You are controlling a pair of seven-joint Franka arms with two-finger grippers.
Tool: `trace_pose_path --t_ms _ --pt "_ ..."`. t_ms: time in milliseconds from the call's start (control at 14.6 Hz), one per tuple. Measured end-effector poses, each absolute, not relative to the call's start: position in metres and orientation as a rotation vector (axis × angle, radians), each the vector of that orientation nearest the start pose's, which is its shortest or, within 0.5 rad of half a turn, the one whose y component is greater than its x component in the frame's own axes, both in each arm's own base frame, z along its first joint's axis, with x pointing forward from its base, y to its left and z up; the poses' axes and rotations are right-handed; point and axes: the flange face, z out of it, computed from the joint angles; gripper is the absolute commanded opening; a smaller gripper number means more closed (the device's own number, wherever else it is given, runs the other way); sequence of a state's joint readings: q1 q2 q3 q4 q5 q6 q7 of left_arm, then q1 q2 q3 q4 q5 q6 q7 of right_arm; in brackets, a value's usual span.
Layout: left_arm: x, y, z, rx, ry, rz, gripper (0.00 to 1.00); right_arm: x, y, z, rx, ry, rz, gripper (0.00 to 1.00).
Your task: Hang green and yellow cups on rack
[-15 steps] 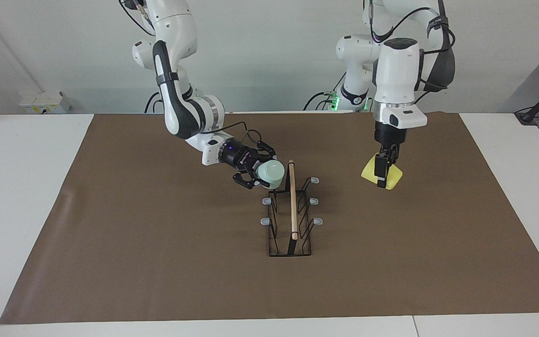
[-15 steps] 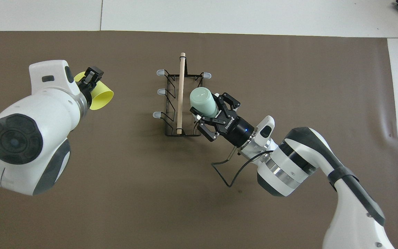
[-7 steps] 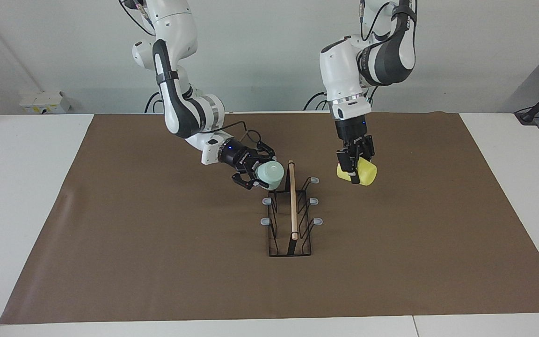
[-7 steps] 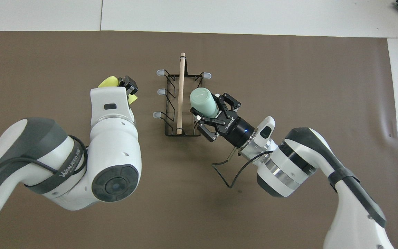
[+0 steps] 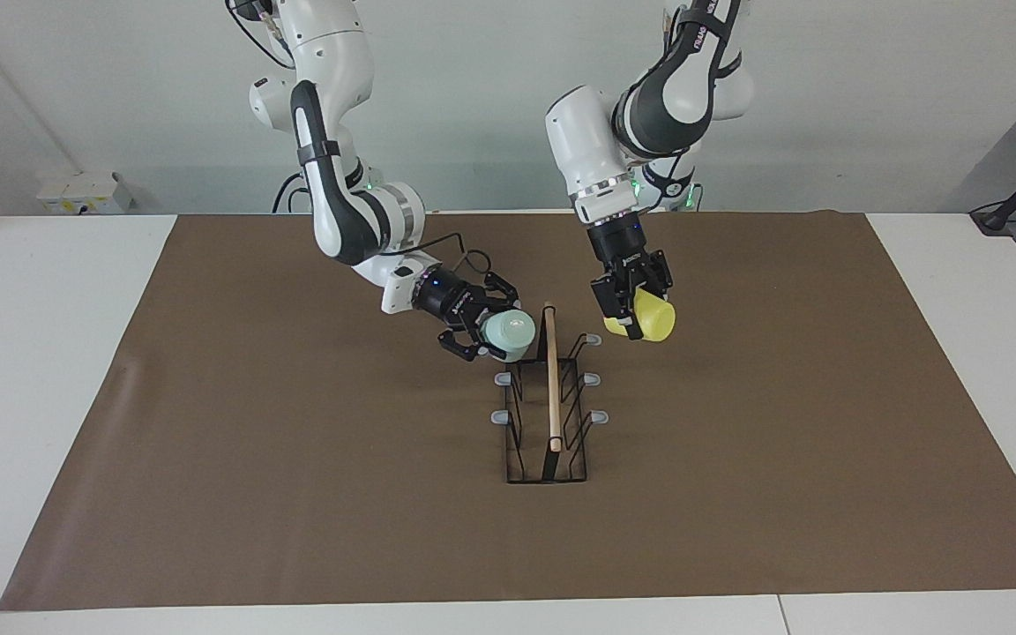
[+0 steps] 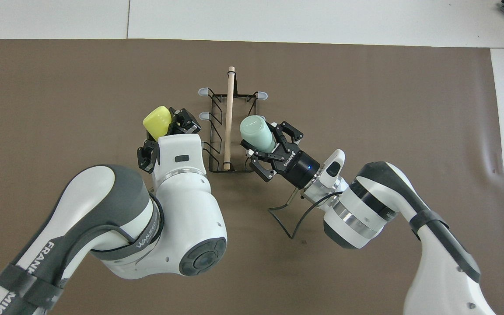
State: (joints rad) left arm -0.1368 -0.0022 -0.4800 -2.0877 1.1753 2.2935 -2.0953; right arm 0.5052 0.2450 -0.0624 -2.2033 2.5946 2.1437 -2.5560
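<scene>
My right gripper should go on moving down until the cup hangs on the rack's peg nearest the robots, and then let go, because the green cup's closed end (image 5: 515, 329) faces up and covers that peg.
The black wire rack (image 5: 550, 441) with a wooden rod (image 5: 551, 379) stands mid-mat; it also shows in the overhead view (image 6: 217, 131). My right gripper (image 5: 489, 333) is shut on the mint green cup (image 5: 510, 332), which is tilted against the rack's side toward the right arm's end and hides the prong nearest the robots there. I cannot tell if it sits on that prong. My left gripper (image 5: 633, 304) is shut on the yellow cup (image 5: 652, 319) in the air, over the mat beside the rack's other side. In the overhead view the yellow cup (image 6: 158, 121) and green cup (image 6: 253, 129) flank the rod.
A brown mat (image 5: 296, 494) covers the white table (image 5: 32, 353). Grey-tipped prongs (image 5: 593, 339) stick out on the rack's side toward the left arm's end. A black cable (image 6: 287, 218) hangs from the right wrist over the mat.
My left arm has swung the yellow cup toward the rack and turned it. My right gripper has edged the green cup slightly lower against the rack.
</scene>
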Motion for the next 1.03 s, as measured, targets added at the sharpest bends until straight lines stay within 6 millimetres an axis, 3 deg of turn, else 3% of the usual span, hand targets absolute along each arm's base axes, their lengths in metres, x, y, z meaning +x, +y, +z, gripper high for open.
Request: trace_pose_path --t_ms 206,617,685,754,823,1028 --pt "0.47 -0.33 0.437 -2.524 -0.951 -1.503 0.0 0.512 0.266 0.289 -1.695 -0.588 -1.536 0.0" --pt "0.47 -0.342 0.397 -2.426 -0.957 -1.623 0.0 0.508 0.263 0.281 -1.765 -0.602 -1.506 0.0" --pt "0.469 -0.345 0.395 -2.424 -0.965 -1.627 0.0 0.507 0.263 0.279 -1.775 -0.606 -1.499 0.18" --pt "0.467 -0.347 0.391 -2.414 -0.962 -1.632 0.0 0.506 0.263 0.278 -1.783 -0.609 -1.494 0.77" --pt "0.465 -0.35 0.387 -2.399 -0.96 -1.647 0.0 0.506 0.263 0.277 -1.79 -0.61 -1.489 1.0" --pt "0.457 -0.366 0.368 -2.365 -1.0 -1.697 0.0 0.506 0.263 0.276 -1.793 -0.611 -1.489 1.0"
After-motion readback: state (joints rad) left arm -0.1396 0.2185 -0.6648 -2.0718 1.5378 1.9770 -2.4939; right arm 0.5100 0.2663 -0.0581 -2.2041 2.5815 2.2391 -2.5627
